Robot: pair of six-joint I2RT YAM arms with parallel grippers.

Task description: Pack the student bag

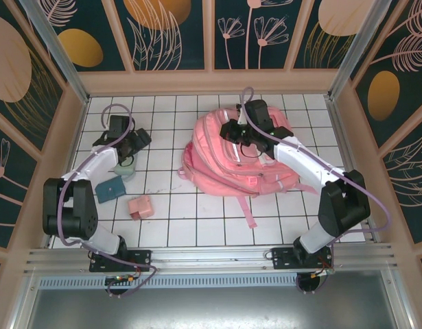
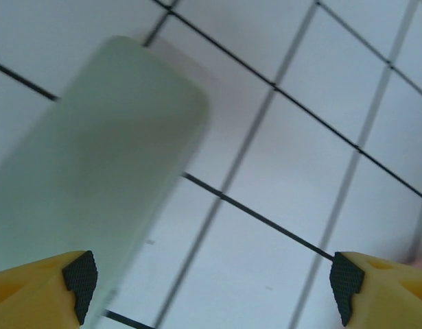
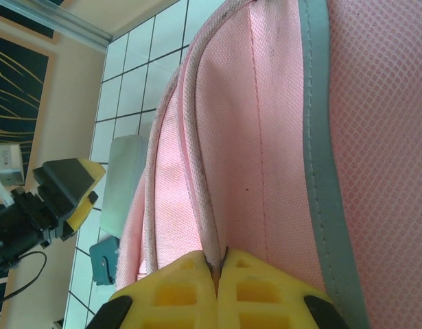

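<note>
The pale green box (image 2: 94, 171) is at an angle next to the open fingers of my left gripper. Next, I move back over it and turn square so that my fingers straddle its long sides (image 2: 156, 212).
The student bag (image 1: 228, 164), a big soft pink backpack with pale reflective strips, lies at the table's middle right. My right gripper (image 1: 239, 137) rests on its upper part. In the right wrist view the yellow fingers (image 3: 197, 288) are shut on a piped seam ridge of the student bag (image 3: 265, 137). My left gripper (image 1: 134, 152) hovers at the left over a pale green box (image 1: 125, 166). In the left wrist view it stands open (image 2: 214, 284), with the pale green box (image 2: 94, 157) by its left fingertip (image 2: 80, 277) and bare tile between the pads.
A teal case (image 1: 109, 187) and a small pink box (image 1: 140, 206) lie on the white tiled table (image 1: 197, 226) at the left front. A pink strap (image 1: 246, 209) trails toward the front edge. Wooden walls enclose the table.
</note>
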